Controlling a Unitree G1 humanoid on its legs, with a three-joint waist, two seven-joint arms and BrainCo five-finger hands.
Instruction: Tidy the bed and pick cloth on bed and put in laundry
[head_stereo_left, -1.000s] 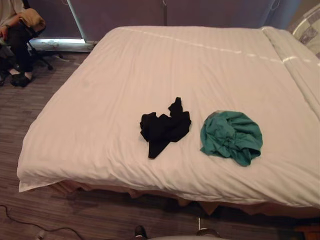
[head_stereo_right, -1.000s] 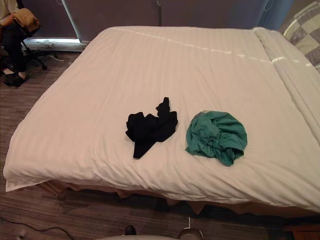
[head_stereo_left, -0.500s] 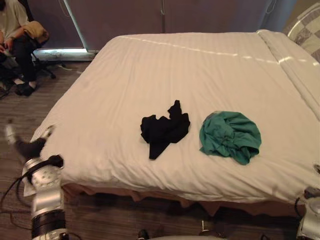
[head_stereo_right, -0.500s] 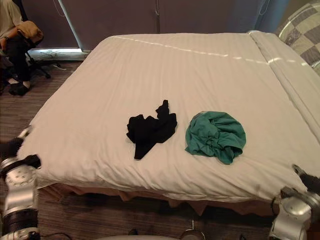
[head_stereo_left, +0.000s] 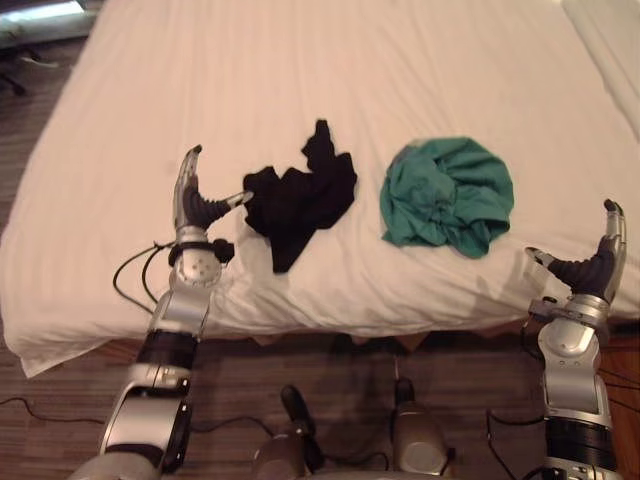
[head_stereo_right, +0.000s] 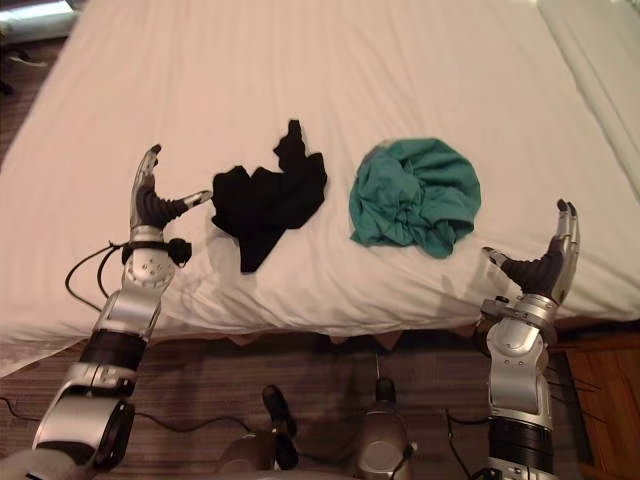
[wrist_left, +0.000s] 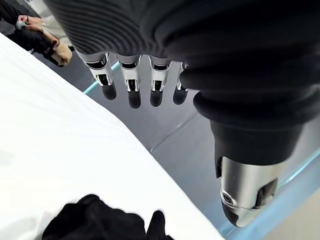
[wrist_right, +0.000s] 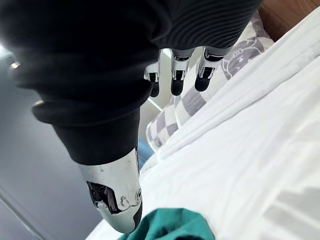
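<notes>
The green cloth (head_stereo_left: 446, 194) will drop open into a long, limp drape when the robot carries it, because loose folds (head_stereo_left: 468, 222) are gathered into a round bundle.
A crumpled black cloth (head_stereo_left: 298, 195) lies on the white bed (head_stereo_left: 330, 60) near its front edge, with a bundled green cloth (head_stereo_left: 447, 194) to its right. My left hand (head_stereo_left: 192, 199) hovers open just left of the black cloth (wrist_left: 100, 222), fingers straight up and thumb pointing at it, holding nothing. My right hand (head_stereo_left: 590, 264) is raised open over the bed's front right edge, to the right of the green cloth (wrist_right: 172, 225) and apart from it.
The bed's front edge (head_stereo_left: 300, 325) runs across between my arms, with dark wooden floor (head_stereo_left: 60, 410) below it. A checked pillow (wrist_right: 175, 112) lies at the bed's head. A seated person (wrist_left: 37, 35) is far off to the left.
The camera has tilted down and closer to the bed. Both arms have risen from the lower corners, and the open hands now stand beside the two cloths.
</notes>
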